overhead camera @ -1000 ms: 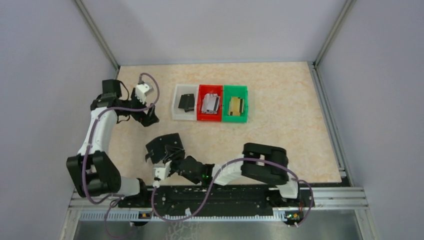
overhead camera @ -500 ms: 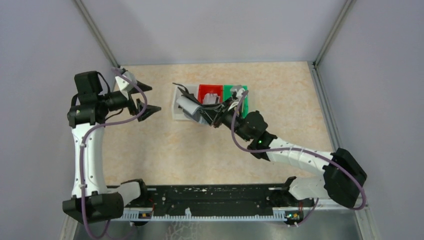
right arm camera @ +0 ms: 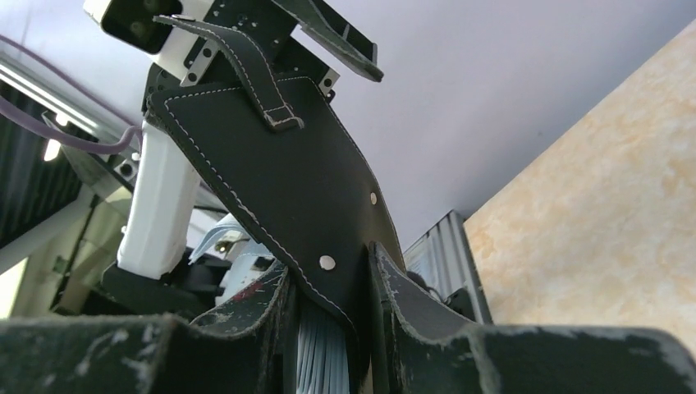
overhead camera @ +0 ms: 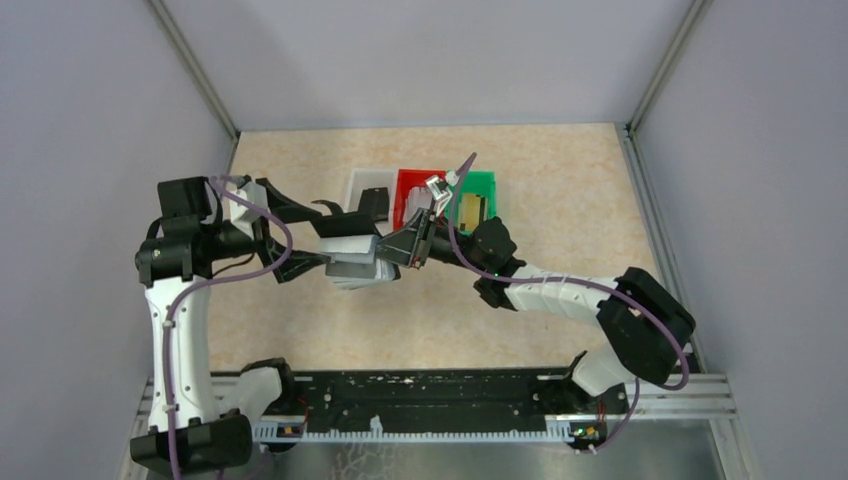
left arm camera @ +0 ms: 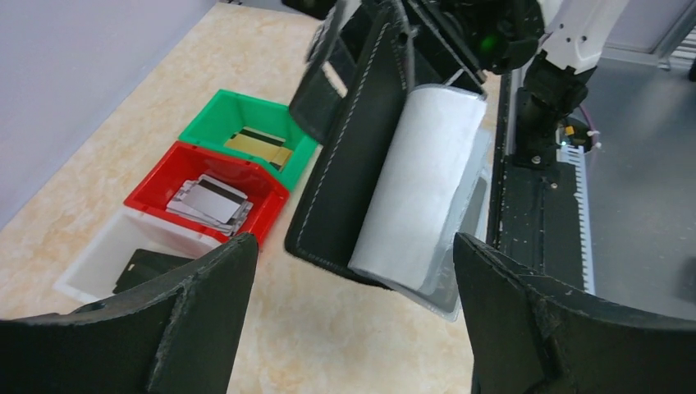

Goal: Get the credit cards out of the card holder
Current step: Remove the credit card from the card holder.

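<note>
Next, my left gripper takes hold of the opposite edge (overhead camera: 326, 242) before my right gripper grips again, because my right gripper is pinching the card holder's edge while its sleeves fan open (overhead camera: 354, 262).
My right gripper (overhead camera: 408, 246) is shut on the card holder (right arm camera: 279, 172), a black stitched wallet with a strap tab (right arm camera: 246, 66), and holds it in the air over the table. The holder hangs open (left arm camera: 353, 164), with a fan of clear and white sleeves (left arm camera: 427, 189) sticking out toward the left arm. My left gripper (left arm camera: 353, 328) is open, its fingers (left arm camera: 197, 312) wide on either side of the sleeves' lower end and not touching them. Credit cards lie in the bins: a black one (left arm camera: 152, 267), silvery ones (left arm camera: 209, 197) and gold ones (left arm camera: 258, 146).
Three small bins stand in a row at the back of the table: white (overhead camera: 356, 178), red (overhead camera: 409, 177) and green (overhead camera: 487, 183). Grey walls close in the left, back and right sides. The black rail (overhead camera: 430, 395) with the arm bases runs along the near edge.
The right arm lifted the card holder from near the front edge, swung it over the bins, then brought it left. The left gripper moved right toward it, jaws still wide.
</note>
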